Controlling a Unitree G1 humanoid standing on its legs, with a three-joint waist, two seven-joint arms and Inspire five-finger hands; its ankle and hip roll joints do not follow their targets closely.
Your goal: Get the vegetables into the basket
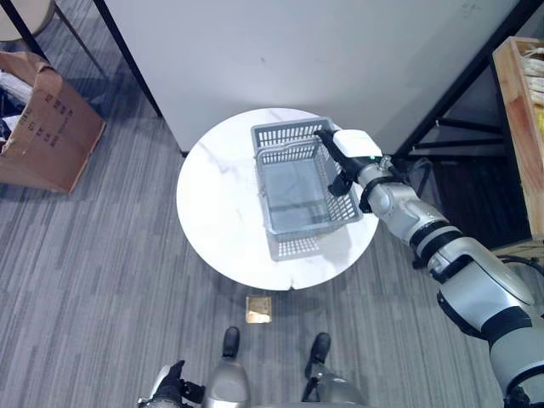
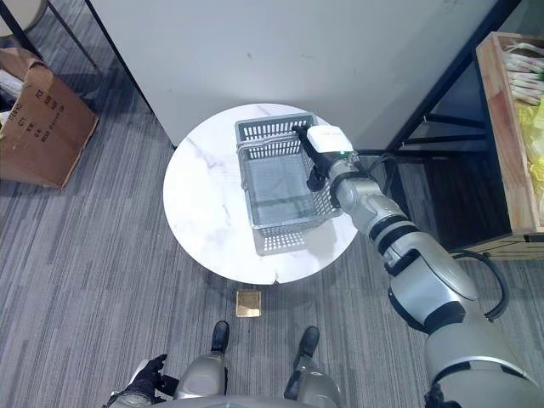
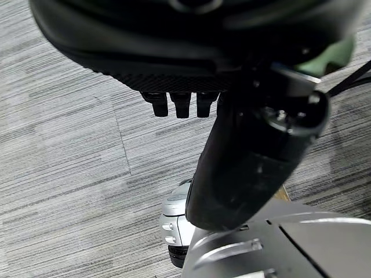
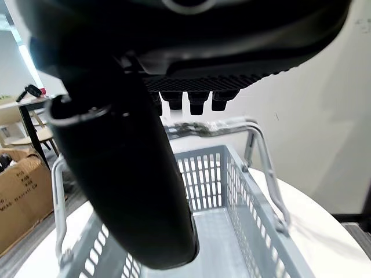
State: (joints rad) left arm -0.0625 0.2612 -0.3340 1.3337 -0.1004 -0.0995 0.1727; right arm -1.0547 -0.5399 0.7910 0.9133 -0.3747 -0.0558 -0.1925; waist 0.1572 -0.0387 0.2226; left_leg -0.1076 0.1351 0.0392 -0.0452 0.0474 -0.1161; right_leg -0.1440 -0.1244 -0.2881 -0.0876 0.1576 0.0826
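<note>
I expect the grey basket to hang below both wire handles with its opening up when I lift it, because the handles rise together from pivots on the basket's rim.
A grey slatted basket stands empty on the round white marble table, toward its far right side. Both wire handles are raised. My right hand reaches in from the right and hovers at the basket's far right rim. Its fingers are straight along the rim and its thumb hangs over the inside, so the hand is open and holds nothing. My left hand hangs low at my side over the carpet, relaxed and open. A wooden crate at the far right holds pale and yellow-green items.
A brown cardboard box lies on the carpet at the far left. A small tan square sits on the floor by the table's near edge. A white wall panel and black frame legs stand behind the table.
</note>
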